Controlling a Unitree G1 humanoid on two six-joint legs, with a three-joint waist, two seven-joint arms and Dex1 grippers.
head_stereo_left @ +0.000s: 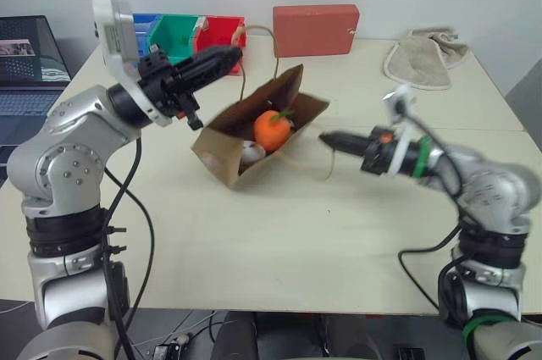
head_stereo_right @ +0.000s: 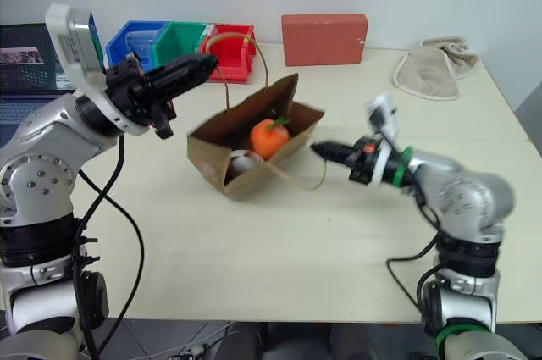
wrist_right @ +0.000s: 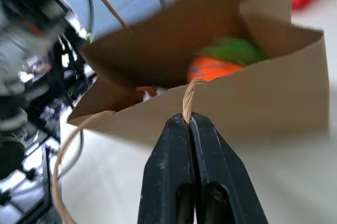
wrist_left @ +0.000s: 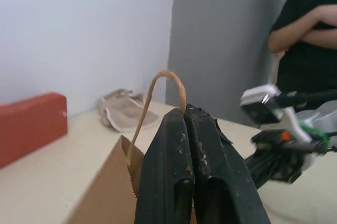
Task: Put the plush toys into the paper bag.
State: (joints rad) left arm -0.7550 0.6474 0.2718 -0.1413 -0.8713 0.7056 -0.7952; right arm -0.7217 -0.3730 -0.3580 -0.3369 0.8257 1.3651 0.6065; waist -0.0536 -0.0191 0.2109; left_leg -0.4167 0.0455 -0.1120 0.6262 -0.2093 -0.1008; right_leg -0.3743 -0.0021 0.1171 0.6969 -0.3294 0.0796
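Observation:
Both plush toys are inside the tilted paper bag [head_stereo_left: 268, 133]. My left gripper keeps hold of the far cord handle [head_stereo_left: 260, 28] until the paper bag is standing upright.
The brown paper bag [head_stereo_left: 227, 146] stands tilted at the table's middle with its mouth open. Both plush toys are inside it: the round orange fruit [head_stereo_left: 273, 130] with green leaves, and below it the white bird [head_stereo_left: 251, 152], mostly hidden. My left gripper [head_stereo_left: 235, 55] is raised above the bag's far left side, shut at the far cord handle [wrist_left: 167, 76], which loops up over its tip. My right gripper [wrist_right: 188, 121] is level at the bag's near right side, shut on the near cord handle [wrist_right: 190, 95].
A red-orange box [head_stereo_left: 315, 30] and a beige towel [head_stereo_left: 423, 59] lie at the table's back. Blue, green and red bins [head_stereo_left: 190, 36] stand back left, beside a laptop [head_stereo_left: 25, 63]. A person [wrist_left: 310, 29] stands beyond the table's right side.

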